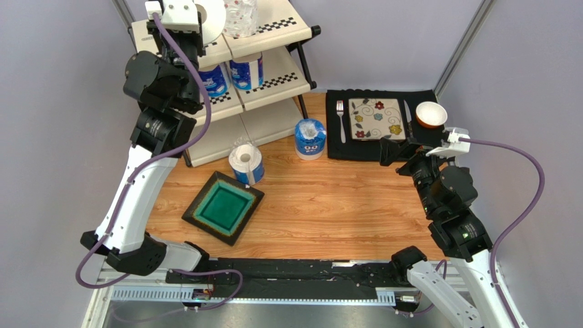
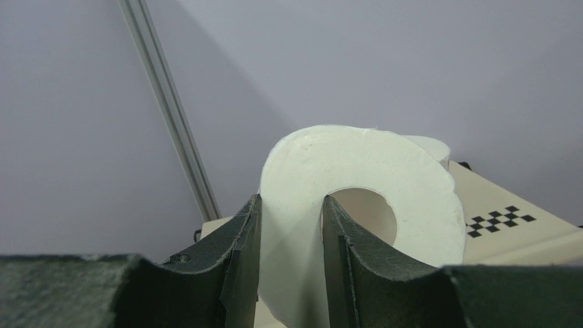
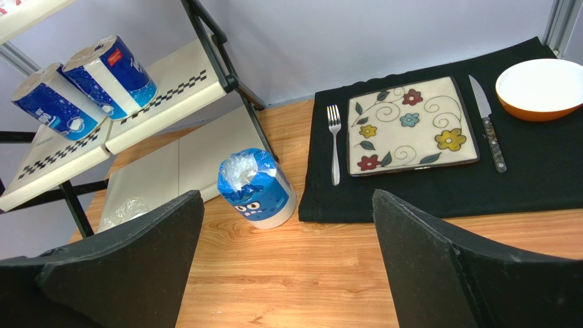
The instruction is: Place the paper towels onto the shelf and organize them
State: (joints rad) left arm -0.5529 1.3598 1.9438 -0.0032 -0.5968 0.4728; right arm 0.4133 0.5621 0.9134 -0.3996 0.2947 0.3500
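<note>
My left gripper is holding the white roll (image 1: 214, 19), which hangs by its side above the top level (image 1: 217, 50). It should keep going down and let go once the white roll stands next to the patterned roll.
The shelf (image 1: 277, 65) stands at the far left. My left gripper (image 1: 200, 29) is at its top tier, shut on the wall of a bare white paper towel roll (image 1: 213, 19). In the left wrist view one finger (image 2: 239, 253) is outside the roll (image 2: 356, 171) and the other is inside its core. A patterned-wrap roll (image 1: 241, 15) stands beside it. Two blue-wrapped rolls (image 1: 215, 80) (image 1: 246, 72) stand on the middle tier. Two more rolls (image 1: 310, 139) (image 1: 246, 162) stand on the table. My right gripper (image 3: 287, 260) is open and empty above the table, right of them.
A green square plate (image 1: 224, 207) lies near the front roll. A black placemat (image 1: 335, 147) at the far right holds a floral plate (image 1: 376, 118), fork (image 1: 340, 119), knife (image 1: 406, 113) and orange bowl (image 1: 431, 114). Crumpled clear plastic (image 3: 126, 208) sticks up from the front roll.
</note>
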